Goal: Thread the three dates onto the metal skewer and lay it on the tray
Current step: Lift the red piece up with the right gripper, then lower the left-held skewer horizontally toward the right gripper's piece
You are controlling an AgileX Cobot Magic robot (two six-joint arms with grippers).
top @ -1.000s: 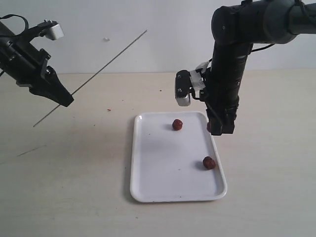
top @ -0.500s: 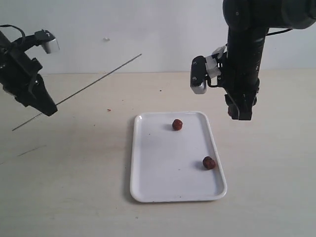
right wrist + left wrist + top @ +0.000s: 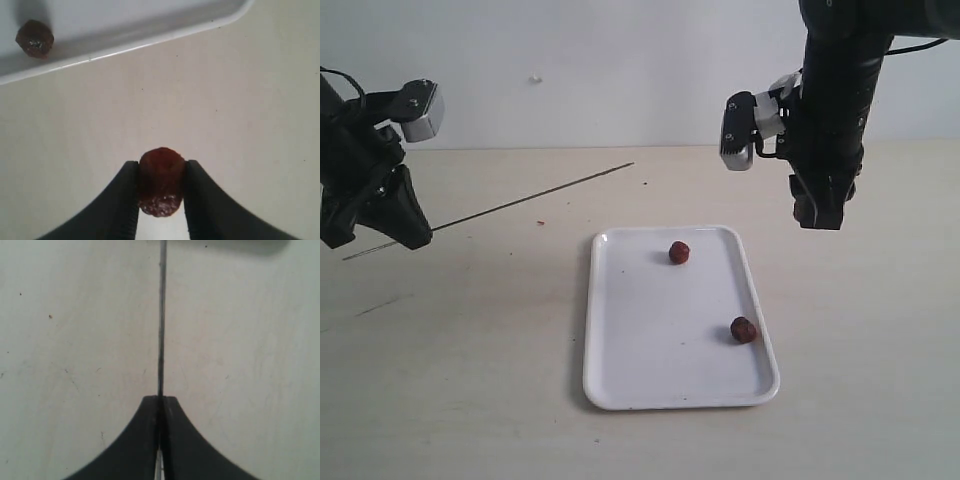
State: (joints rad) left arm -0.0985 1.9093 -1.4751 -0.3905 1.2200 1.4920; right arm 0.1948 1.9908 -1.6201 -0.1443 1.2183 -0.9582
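I should use my left gripper to swing the skewer's tip (image 3: 631, 165) over the tray (image 3: 700, 240) so it faces the date in my right gripper, because the tip slants wide of that date now.
The thin metal skewer (image 3: 530, 198) slants over the table left of the tray, and my left gripper (image 3: 412, 236) is shut on it near its lower end. In the left wrist view the skewer (image 3: 161, 315) runs straight out from the closed left gripper (image 3: 160, 399). My right gripper (image 3: 819, 217) hangs above the table beyond the tray's far right corner. It is shut on one date (image 3: 161, 185), pinched between the fingertips of the right gripper (image 3: 161, 167). Two dates lie on the white tray (image 3: 660, 340), one near the far edge (image 3: 679, 252) and one near the right rim (image 3: 743, 329).
The tray's rim (image 3: 150, 42) and one date on the tray (image 3: 34, 38) show in the right wrist view beyond bare table. A pale wall stands behind the beige table (image 3: 470, 350). A small red speck (image 3: 541, 222) lies on the table left of the tray.
The right gripper has lifted and moved right, off the tray's edge, carrying a date. The left gripper has shifted left and the skewer now lies flatter, its tip lower.
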